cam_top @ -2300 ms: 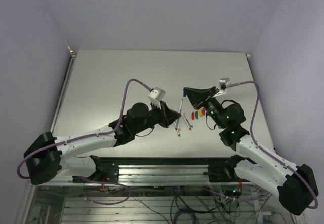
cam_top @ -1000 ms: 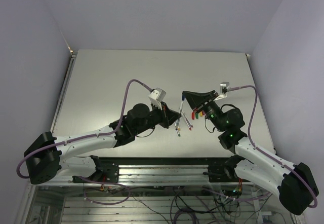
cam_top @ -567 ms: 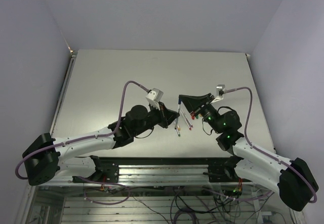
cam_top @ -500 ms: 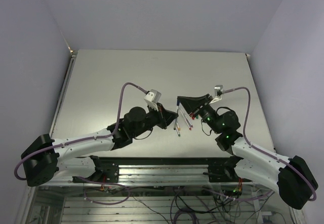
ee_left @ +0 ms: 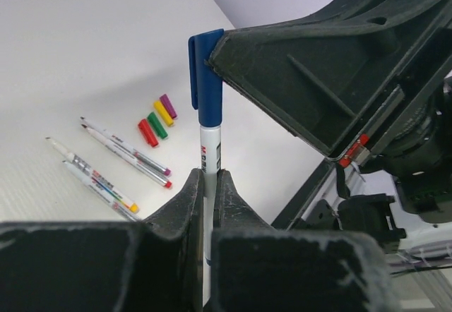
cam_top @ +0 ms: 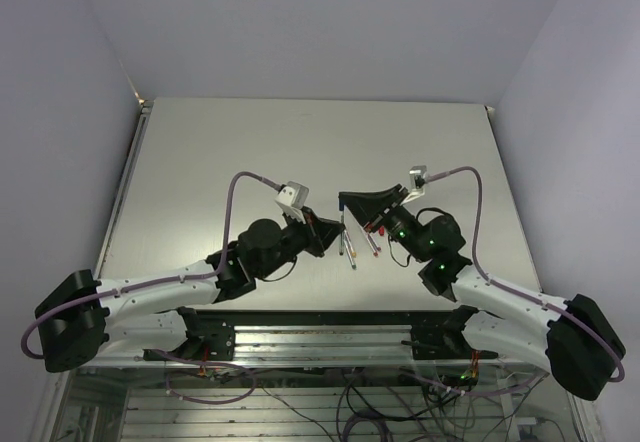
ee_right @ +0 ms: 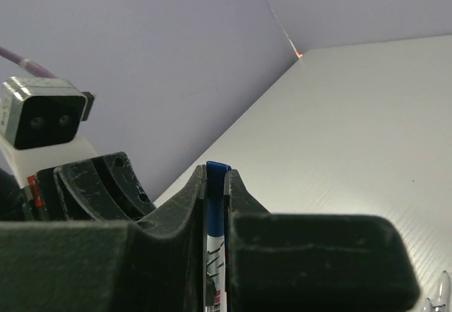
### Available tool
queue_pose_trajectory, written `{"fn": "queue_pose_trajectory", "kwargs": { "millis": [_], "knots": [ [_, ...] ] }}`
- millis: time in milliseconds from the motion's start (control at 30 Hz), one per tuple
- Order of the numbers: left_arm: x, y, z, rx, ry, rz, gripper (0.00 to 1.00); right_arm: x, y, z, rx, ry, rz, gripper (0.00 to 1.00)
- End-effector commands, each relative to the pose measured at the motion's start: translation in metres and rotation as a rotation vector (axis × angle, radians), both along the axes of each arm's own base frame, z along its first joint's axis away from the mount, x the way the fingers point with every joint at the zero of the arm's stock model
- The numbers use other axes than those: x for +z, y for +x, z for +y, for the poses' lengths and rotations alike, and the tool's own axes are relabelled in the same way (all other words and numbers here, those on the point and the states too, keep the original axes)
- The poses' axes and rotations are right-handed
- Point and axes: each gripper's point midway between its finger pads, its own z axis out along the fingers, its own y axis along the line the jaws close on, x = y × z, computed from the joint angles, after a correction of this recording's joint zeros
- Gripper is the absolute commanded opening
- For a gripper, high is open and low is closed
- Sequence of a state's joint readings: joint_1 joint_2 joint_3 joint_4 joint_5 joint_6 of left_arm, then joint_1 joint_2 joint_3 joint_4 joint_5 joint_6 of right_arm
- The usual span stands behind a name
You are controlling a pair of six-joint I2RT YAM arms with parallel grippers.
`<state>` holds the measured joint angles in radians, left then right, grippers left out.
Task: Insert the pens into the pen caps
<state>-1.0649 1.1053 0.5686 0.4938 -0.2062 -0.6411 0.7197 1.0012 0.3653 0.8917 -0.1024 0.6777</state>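
Note:
I should next let go of the dark blue cap (ee_left: 209, 79) in my right gripper, because it already sits straight on the pale pen's top end (ee_left: 210, 130).
A pale pen (ee_left: 210, 146) with the dark blue cap (ee_left: 205, 79) on its top end is held upright above the table. My left gripper (ee_left: 210, 182) is shut on the pen's body. My right gripper (ee_right: 215, 179) is shut on the dark blue cap (ee_right: 217, 185). In the top view the two grippers meet at mid-table, left (cam_top: 333, 230) and right (cam_top: 346, 204), with the pen (cam_top: 341, 239) between them. Four other pens (ee_left: 126, 155) lie on the table. The red (ee_left: 147, 133), green (ee_left: 157, 126), yellow (ee_left: 164, 113) and magenta (ee_left: 168, 105) caps lie in a row beside them.
The loose pens (cam_top: 371, 243) lie just under and to the right of the joined grippers. The left wrist camera block (ee_right: 44, 113) sits close to the right fingers. The metal table (cam_top: 250, 152) stretches away behind, with walls on three sides.
Both grippers have moved slightly left, the right one also toward the near edge. The pen has moved with them, and the right arm has swung over the caps.

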Motion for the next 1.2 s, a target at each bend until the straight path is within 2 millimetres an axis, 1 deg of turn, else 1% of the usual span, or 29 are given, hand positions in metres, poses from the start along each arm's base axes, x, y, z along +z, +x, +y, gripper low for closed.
{"fn": "queue_pose_trajectory", "kwargs": {
  "millis": [0, 200, 433, 600, 667, 733, 833, 900, 1000, 1067, 1133, 1167],
  "knots": [
    [0.088, 0.023, 0.019, 0.148, -0.174, -0.170, 0.07, -0.062, -0.016, 0.019, 0.078, -0.210, 0.134, 0.00],
    [0.102, 0.031, 0.028, 0.195, -0.161, -0.213, 0.07, -0.089, -0.021, 0.024, 0.066, -0.309, 0.189, 0.00],
    [0.111, 0.038, 0.041, 0.226, -0.198, -0.231, 0.07, -0.116, -0.032, 0.034, 0.092, -0.373, 0.244, 0.00],
    [0.115, 0.044, 0.053, 0.251, -0.206, -0.233, 0.07, -0.126, -0.039, 0.044, 0.110, -0.412, 0.255, 0.00],
    [0.113, 0.044, 0.054, 0.251, -0.203, -0.228, 0.07, -0.127, -0.039, 0.048, 0.111, -0.423, 0.251, 0.00],
    [0.106, 0.045, 0.053, 0.249, -0.181, -0.215, 0.07, -0.125, -0.037, 0.052, 0.109, -0.427, 0.244, 0.00],
    [0.090, 0.045, 0.050, 0.240, -0.126, -0.183, 0.07, -0.114, -0.026, 0.055, 0.063, -0.429, 0.217, 0.00],
    [0.072, 0.046, 0.047, 0.225, -0.051, -0.150, 0.07, -0.102, -0.014, 0.055, 0.010, -0.442, 0.196, 0.02],
    [0.038, 0.043, 0.043, 0.193, 0.057, -0.085, 0.07, -0.074, 0.003, 0.054, -0.062, -0.456, 0.129, 0.18],
    [0.016, 0.040, 0.044, 0.184, 0.110, -0.044, 0.07, -0.048, 0.012, 0.054, -0.104, -0.441, 0.081, 0.24],
    [-0.005, 0.038, 0.046, 0.175, 0.160, -0.011, 0.07, -0.022, 0.021, 0.049, -0.165, -0.417, 0.035, 0.30],
    [-0.015, 0.037, 0.046, 0.170, 0.185, 0.003, 0.07, -0.009, 0.026, 0.045, -0.198, -0.401, 0.016, 0.34]
  ]
}}
